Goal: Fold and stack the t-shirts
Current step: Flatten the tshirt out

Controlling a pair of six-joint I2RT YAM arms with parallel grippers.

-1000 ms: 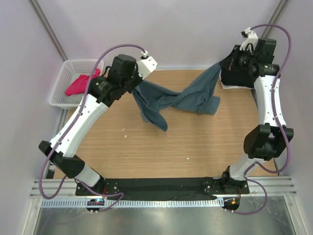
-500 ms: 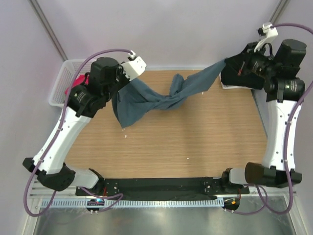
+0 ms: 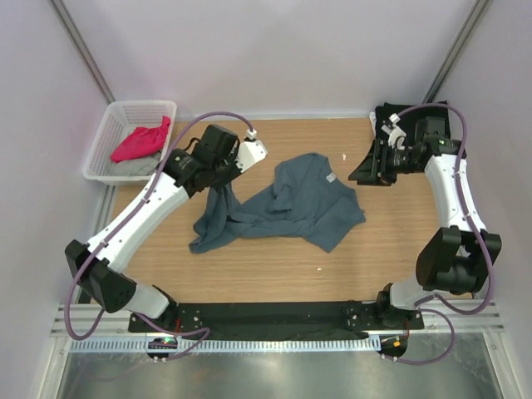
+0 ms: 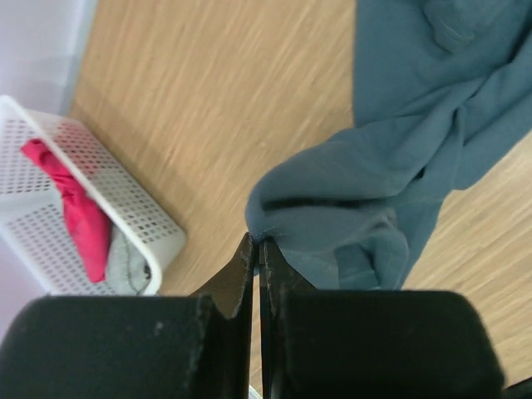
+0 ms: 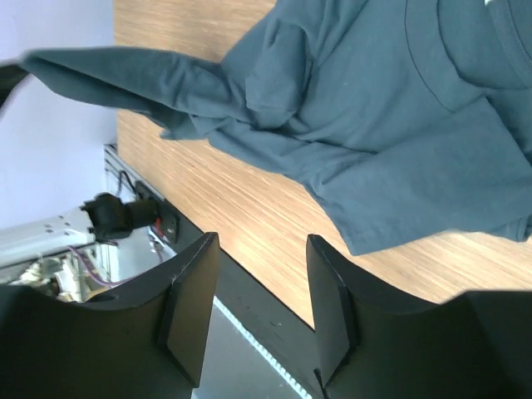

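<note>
The rumpled t-shirt's back edge (image 3: 309, 156) sticks out toward the back wall, so the robot's right gripper should come back over it, pinch the cloth there (image 3: 291, 169) and pull it forward.
The slate blue-grey t-shirt (image 3: 291, 201) lies rumpled across the middle of the table, its collar toward the back. My left gripper (image 3: 226, 174) is shut on the shirt's left edge; in the left wrist view the cloth (image 4: 374, 191) meets the shut jaw tips (image 4: 258, 243). My right gripper (image 3: 371, 164) stands open just right of the shirt, holding nothing. In the right wrist view the shirt (image 5: 374, 108) spreads beyond the open gripper (image 5: 262, 249). A magenta-pink t-shirt (image 3: 141, 141) and a light grey one (image 3: 137, 165) sit in the basket. A black t-shirt (image 3: 395, 112) lies at the back right, partly hidden by the right arm.
The white mesh basket (image 3: 112, 116) stands off the table's back left corner, also seen in the left wrist view (image 4: 133, 208). Bare wood lies in front of the shirt. The black base rail (image 3: 274, 316) runs along the near edge.
The shirt was stretched in the air between both grippers; it has come down onto the table. The right gripper opened and let go, while the left still holds its edge.
</note>
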